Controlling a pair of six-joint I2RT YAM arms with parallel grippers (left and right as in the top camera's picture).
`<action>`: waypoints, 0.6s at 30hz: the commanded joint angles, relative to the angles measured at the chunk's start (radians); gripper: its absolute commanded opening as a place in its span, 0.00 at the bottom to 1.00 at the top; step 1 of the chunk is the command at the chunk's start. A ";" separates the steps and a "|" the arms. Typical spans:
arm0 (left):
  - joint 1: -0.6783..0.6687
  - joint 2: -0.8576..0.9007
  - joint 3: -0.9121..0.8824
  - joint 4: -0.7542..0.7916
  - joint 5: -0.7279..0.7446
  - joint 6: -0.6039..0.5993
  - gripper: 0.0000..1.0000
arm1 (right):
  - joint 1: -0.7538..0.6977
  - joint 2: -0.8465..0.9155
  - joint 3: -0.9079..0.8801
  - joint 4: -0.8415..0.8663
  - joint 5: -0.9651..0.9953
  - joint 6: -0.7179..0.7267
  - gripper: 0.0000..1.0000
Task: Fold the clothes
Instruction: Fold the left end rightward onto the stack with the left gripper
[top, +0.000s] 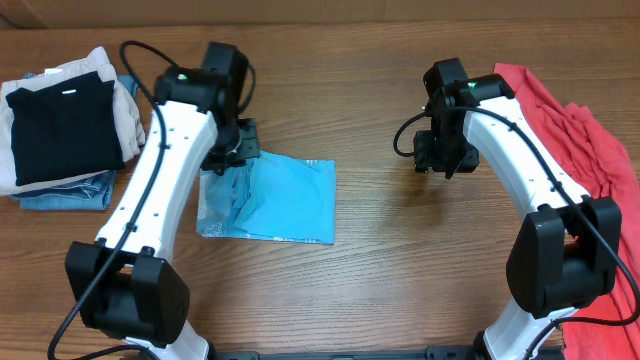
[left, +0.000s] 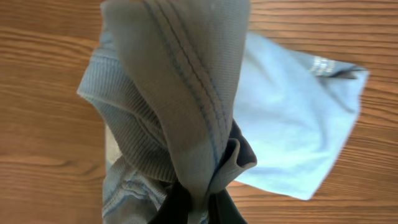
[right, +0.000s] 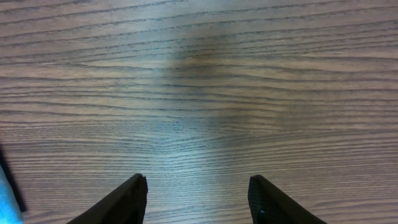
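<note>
My left gripper is moving across, with the ribbed collar lifted and the T-shirt's other half (top: 288, 198) lying flat. It should keep going and let go near that half's free edge (top: 331, 202).
The sky-blue T-shirt (top: 275, 200) lies partly folded on the table, left of centre. My left gripper (top: 232, 150) is at its upper left corner, shut on a bunched fold of the shirt with the ribbed collar (left: 180, 112) and lifting it; the black fingers (left: 198, 208) pinch the cloth. My right gripper (top: 442, 160) hovers over bare wood right of the shirt, open and empty; its two fingertips (right: 198, 193) stand wide apart. Coral-red garments (top: 575, 130) lie loose at the right edge.
A stack of folded black, beige and denim pieces (top: 65, 125) sits at the far left. The coral-red heap runs under my right arm along the table's right side. Bare wood lies between the two grippers.
</note>
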 joint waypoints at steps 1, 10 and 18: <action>-0.061 -0.020 0.016 0.021 0.014 -0.068 0.04 | 0.001 -0.010 -0.006 0.000 -0.006 -0.003 0.56; -0.151 -0.018 0.015 0.082 0.010 -0.115 0.05 | 0.001 -0.010 -0.006 -0.022 -0.006 -0.003 0.56; -0.161 -0.018 0.002 0.085 0.014 -0.143 0.06 | 0.001 -0.010 -0.006 -0.022 -0.006 -0.003 0.56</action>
